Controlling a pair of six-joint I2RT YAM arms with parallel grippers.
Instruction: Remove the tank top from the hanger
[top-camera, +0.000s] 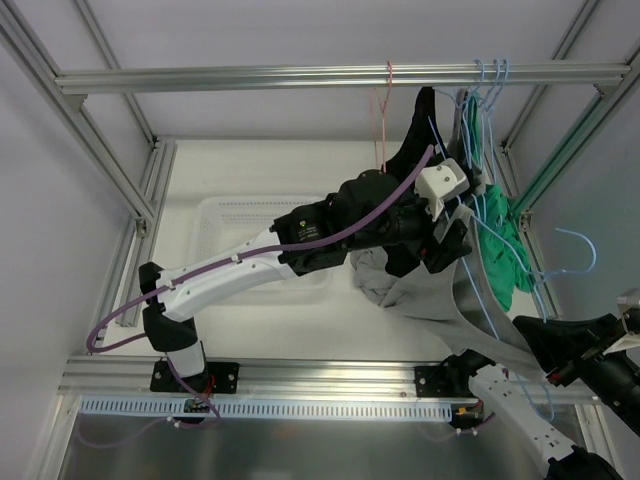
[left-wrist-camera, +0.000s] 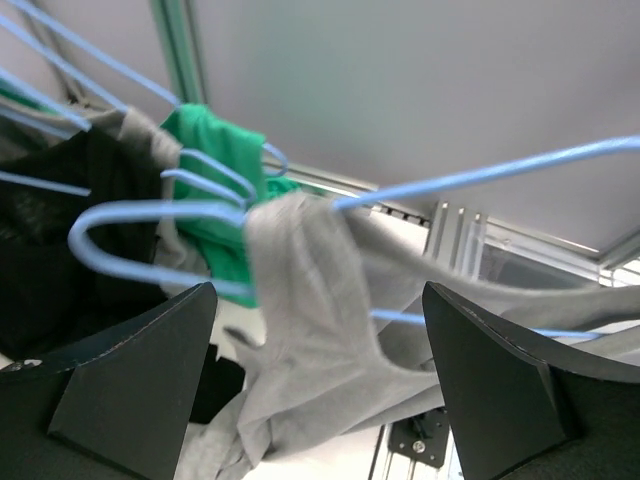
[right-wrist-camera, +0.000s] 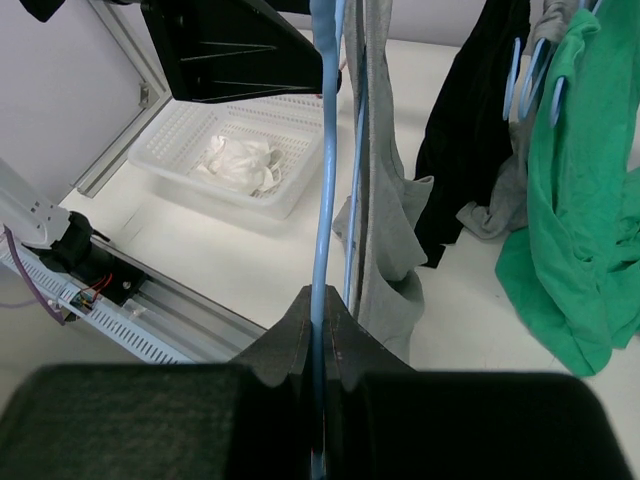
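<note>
The grey strap hangs over the hanger's wire (left-wrist-camera: 296, 210). My left gripper should close on the strap (left-wrist-camera: 318, 300) and pull it off while my right gripper pulls the hanger back.
The grey tank top (top-camera: 432, 300) hangs on a light blue wire hanger (top-camera: 487, 290) pulled down and forward from the rail. In the left wrist view one grey strap (left-wrist-camera: 305, 320) is draped over the hanger's wire (left-wrist-camera: 480, 176). My left gripper (left-wrist-camera: 320, 390) is open, with the strap between its two black fingers and not touching them; it also shows in the top view (top-camera: 450, 245). My right gripper (right-wrist-camera: 322, 312) is shut on the blue hanger wire (right-wrist-camera: 325, 150), low at the right (top-camera: 560, 350). The tank top's body (right-wrist-camera: 385, 200) hangs just beyond it.
A green garment (top-camera: 505, 250) and a black garment (top-camera: 415, 140) hang on other blue hangers from the rail (top-camera: 300, 78). A thin red hanger (top-camera: 385, 110) hangs left of them. A white basket (top-camera: 250, 215) holding white cloth (right-wrist-camera: 235, 160) stands on the table under my left arm.
</note>
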